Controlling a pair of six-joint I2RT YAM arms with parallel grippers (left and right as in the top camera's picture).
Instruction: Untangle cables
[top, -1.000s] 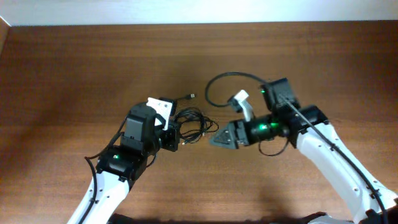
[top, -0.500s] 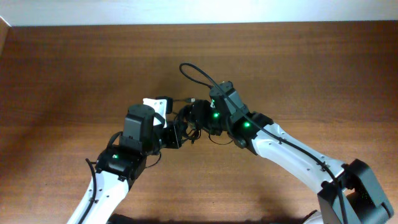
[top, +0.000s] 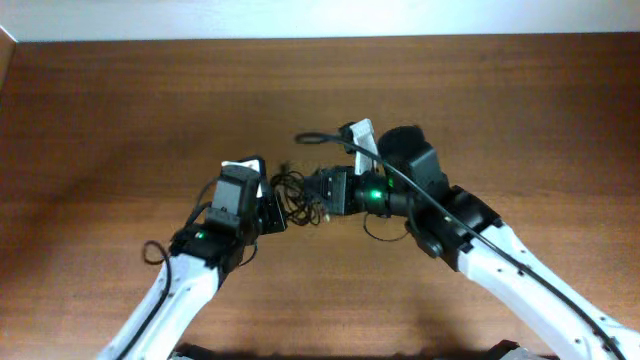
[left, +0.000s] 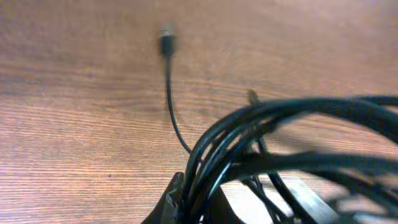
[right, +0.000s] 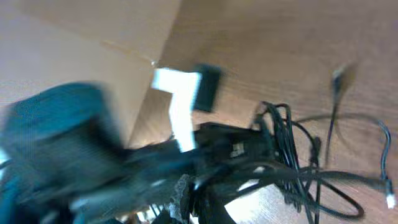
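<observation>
Next, I open my right gripper and take just one cable while my left gripper keeps holding the bundle, because my right gripper is pinching several strands of cable in the knot (right: 256, 175) together.
The cables (top: 296, 190) are a small knot of thin black cords on the wooden table, stretched between my two grippers. From the lower left, my left gripper (top: 276, 208) is shut on the bundle's left side. The left wrist view shows several strands (left: 267, 124) fanning out from the shut left gripper (left: 194, 205), and one loose cord ends in a small plug (left: 166, 42) on the table. My right gripper (top: 314, 192) meets the bundle from the right. In the blurred right wrist view the right gripper (right: 194, 202) is shut on dark strands (right: 292, 155).
A thicker black arm cable (top: 312, 138) loops over the table just behind the right wrist. The table's far edge (top: 320, 38) meets a pale wall. My left arm's dark wrist with its white part (right: 180, 106) fills the left of the right wrist view.
My right arm swung left from the table's right side to the bundle, and its jaws went from open to shut on the cords. The left gripper kept its hold and shifted slightly.
</observation>
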